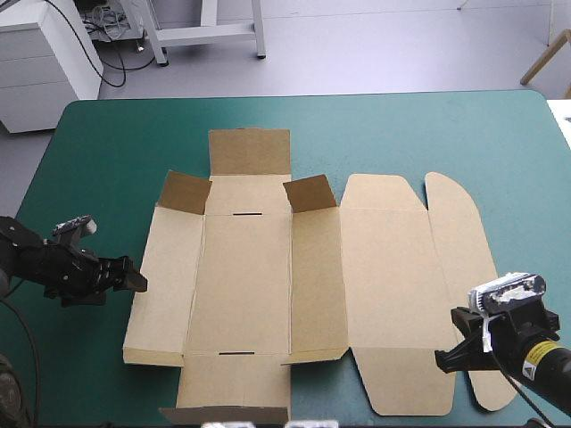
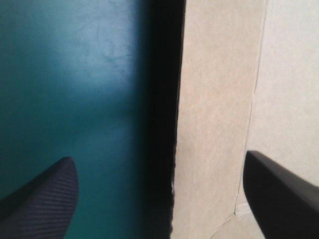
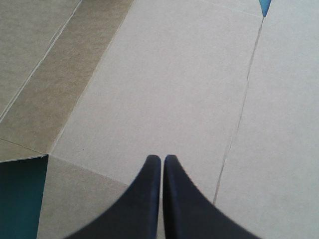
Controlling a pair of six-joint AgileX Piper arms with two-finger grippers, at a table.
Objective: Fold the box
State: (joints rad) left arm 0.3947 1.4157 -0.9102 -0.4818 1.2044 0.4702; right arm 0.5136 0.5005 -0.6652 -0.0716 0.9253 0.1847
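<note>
My fingers are about to pull the side panel, and creases point(image 1: 195, 283) join it to the rest, so the whole brown box point(image 1: 245, 285), lid panel included, will swing around.
The brown box point(image 1: 245, 276) lies as a cut sheet spread over the teal-green table, with two small flaps point(image 1: 310, 193) standing up at its far side. The lid panel and rounded tabs point(image 1: 388, 267) lie flat to the right. My left gripper point(image 1: 140, 282) is low at the sheet's left edge. In the left wrist view it point(image 2: 159, 162) stands open, and the slightly lifted side panel point(image 2: 214, 124) runs between its fingers. My right gripper point(image 1: 443, 359) hovers at the lid's near right corner. In the right wrist view it point(image 3: 163, 160) is shut over flat board point(image 3: 169, 84) and holds nothing.
Teal-green cover point(image 1: 401, 125) surrounds the sheet, widest along the far side and on the left behind my left arm. The sheet's near flap point(image 1: 234, 388) reaches almost to the table's near edge.
</note>
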